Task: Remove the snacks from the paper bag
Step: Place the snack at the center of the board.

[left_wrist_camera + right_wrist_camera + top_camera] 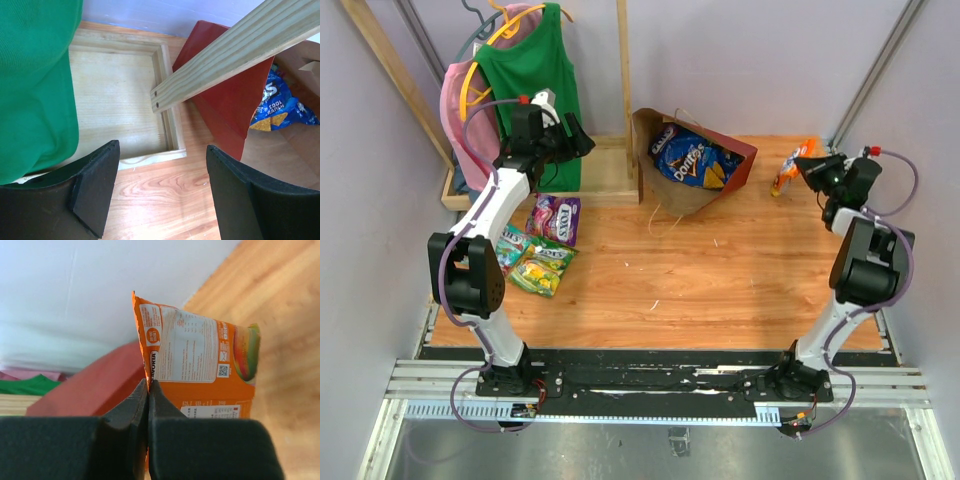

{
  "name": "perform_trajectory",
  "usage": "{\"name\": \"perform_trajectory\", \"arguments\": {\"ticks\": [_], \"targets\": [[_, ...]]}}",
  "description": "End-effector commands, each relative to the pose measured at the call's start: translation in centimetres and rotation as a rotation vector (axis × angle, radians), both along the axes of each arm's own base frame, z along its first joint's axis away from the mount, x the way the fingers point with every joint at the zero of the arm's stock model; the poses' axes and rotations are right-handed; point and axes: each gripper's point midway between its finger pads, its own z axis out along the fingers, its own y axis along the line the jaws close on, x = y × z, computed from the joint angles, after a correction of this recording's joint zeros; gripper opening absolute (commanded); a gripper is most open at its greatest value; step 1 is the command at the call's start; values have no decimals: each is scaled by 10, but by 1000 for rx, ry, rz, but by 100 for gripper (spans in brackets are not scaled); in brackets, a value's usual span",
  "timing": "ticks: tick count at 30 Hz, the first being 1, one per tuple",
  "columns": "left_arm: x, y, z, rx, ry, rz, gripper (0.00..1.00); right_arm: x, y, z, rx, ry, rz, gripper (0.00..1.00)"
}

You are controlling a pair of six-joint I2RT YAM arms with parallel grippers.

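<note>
I should pull my right gripper back over the open wood (802, 210) as I lower it, to lay the orange snack packet (788, 172) flat, because the packet hangs upright by its edge.
The red paper bag (720, 190) lies on its side at the table's back middle, mouth toward the front left, with a blue Doritos bag (695, 160) inside. It shows in the left wrist view (225, 107) with the Doritos bag (277, 102). My left gripper (575, 135) is open and empty above the table beside the wooden rack, left of the bag; in its own view the gripper (162, 192) hangs over bare wood. My right gripper (808, 167) is shut on the edge of an orange snack packet (200, 367), held at the back right (790, 168). A purple candy bag (557, 218), a green-yellow packet (542, 266) and a teal packet (512, 243) lie at the left.
A wooden rack with a shallow base tray (115, 105) and a slanted beam (235, 55) stands at the back left. A green garment (533, 90) and a pink one (458, 110) hang on it. The green garment also fills the left of the left wrist view (35, 85).
</note>
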Motion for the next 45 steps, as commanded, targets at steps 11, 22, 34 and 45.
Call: {"name": "perform_trajectory", "arguments": {"ticks": [11, 22, 34, 45], "targets": [[1, 2, 18, -2, -50, -4, 74, 34, -16, -82, 98, 69, -47, 1], [8, 3, 10, 4, -33, 3, 74, -33, -50, -123, -60, 396, -325, 5], [7, 10, 14, 38, -26, 48, 73, -48, -60, -156, 36, 498, -484, 12], [-11, 3, 38, 53, -76, 50, 74, -29, -57, -162, 84, 475, -540, 3]]}}
